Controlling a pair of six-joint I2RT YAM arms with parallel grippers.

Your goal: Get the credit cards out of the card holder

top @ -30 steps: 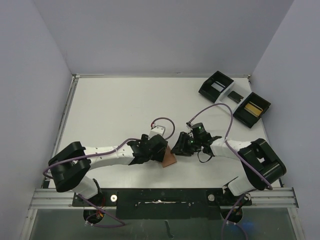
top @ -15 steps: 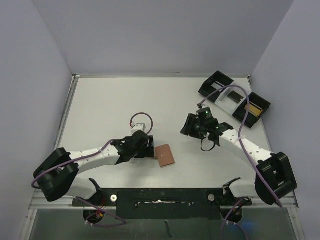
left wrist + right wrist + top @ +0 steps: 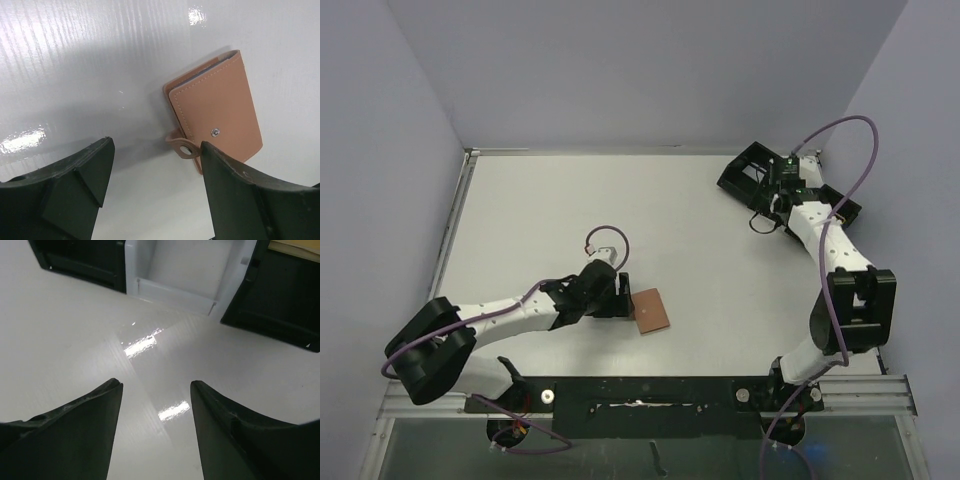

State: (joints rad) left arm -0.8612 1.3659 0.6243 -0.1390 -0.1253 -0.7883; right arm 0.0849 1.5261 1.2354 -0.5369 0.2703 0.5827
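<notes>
I should first use my right gripper to pull the tray (image 3: 744, 174) closer by its divider (image 3: 126, 271), because the tray stands crooked in the far corner, away from the card holder.
The card holder (image 3: 651, 310), a tan leather wallet, lies closed on the table; in the left wrist view (image 3: 215, 107) its snap and side tab face up. My left gripper (image 3: 622, 296) is open and empty just left of it, the wallet's tab between the fingertips (image 3: 155, 160). My right gripper (image 3: 772, 205) is open and empty over bare table in front of the black tray (image 3: 745, 175). A gold card edge (image 3: 295, 245) shows in the tray's right compartment. The silver and black cards do not show clearly.
The tray (image 3: 75, 260) stands at the back right, its white middle compartment (image 3: 185, 270) facing my right gripper. My right arm lies across the tray in the top view. Grey walls close off the table at left, back and right.
My right arm has swung from the wallet at mid-table to the tray at the back right. My left gripper let go of the wallet, drew back slightly left, then stayed.
</notes>
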